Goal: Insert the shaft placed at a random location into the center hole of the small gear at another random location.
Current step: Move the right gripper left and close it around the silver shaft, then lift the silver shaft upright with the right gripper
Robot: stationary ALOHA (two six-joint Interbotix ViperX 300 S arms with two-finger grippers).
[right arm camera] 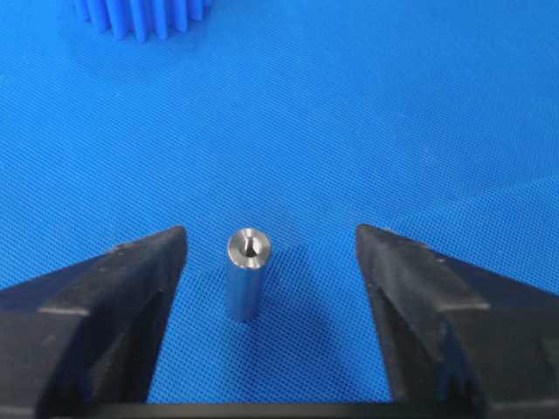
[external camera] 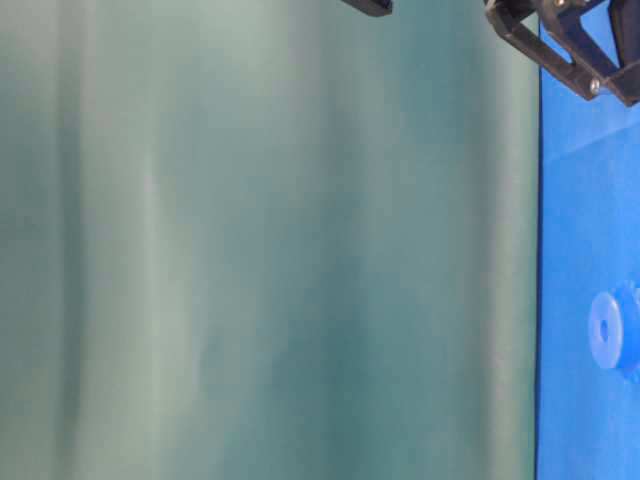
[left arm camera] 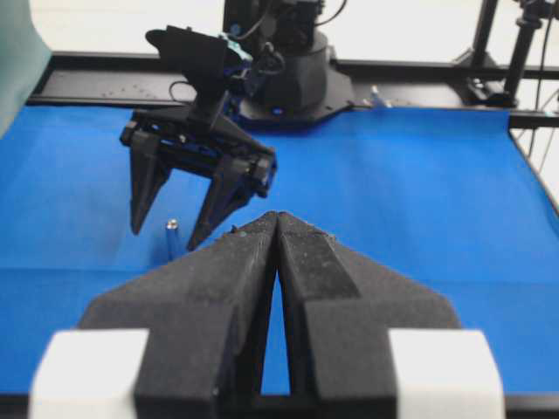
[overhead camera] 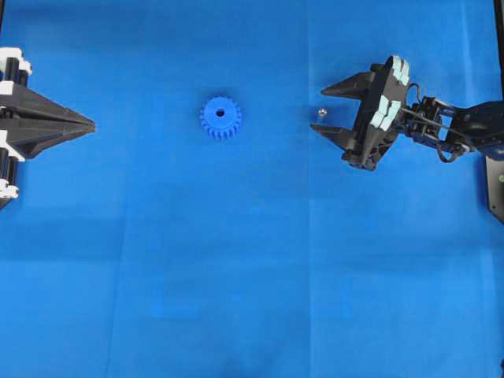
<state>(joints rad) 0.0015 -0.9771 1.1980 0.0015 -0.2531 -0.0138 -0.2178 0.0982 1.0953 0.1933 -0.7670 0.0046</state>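
I expect the slim shaft [overhead camera: 322, 113] to sink in and stand upright with its tip showing when I lower it, because the gear's dark center hole [overhead camera: 220, 113] matches it.
The small blue gear [overhead camera: 220, 118] lies flat on the blue mat, its dark center hole [overhead camera: 220, 114] facing up; its teeth show at the top of the right wrist view [right arm camera: 144, 17]. The silver shaft [overhead camera: 321, 113] stands upright to the gear's right. My right gripper [overhead camera: 321, 110] is open, its two fingers either side of the shaft without touching it; in the right wrist view the shaft [right arm camera: 246, 275] stands nearer the left finger. My left gripper [overhead camera: 93, 124] is shut and empty at the left edge. The shaft also shows in the left wrist view [left arm camera: 172, 236].
The blue mat [overhead camera: 252, 276] covers the whole table. A green backdrop [external camera: 270, 240] fills most of the table-level view, where the gear [external camera: 610, 330] shows at the right edge. The right arm's base [left arm camera: 288, 78] stands at the far side.
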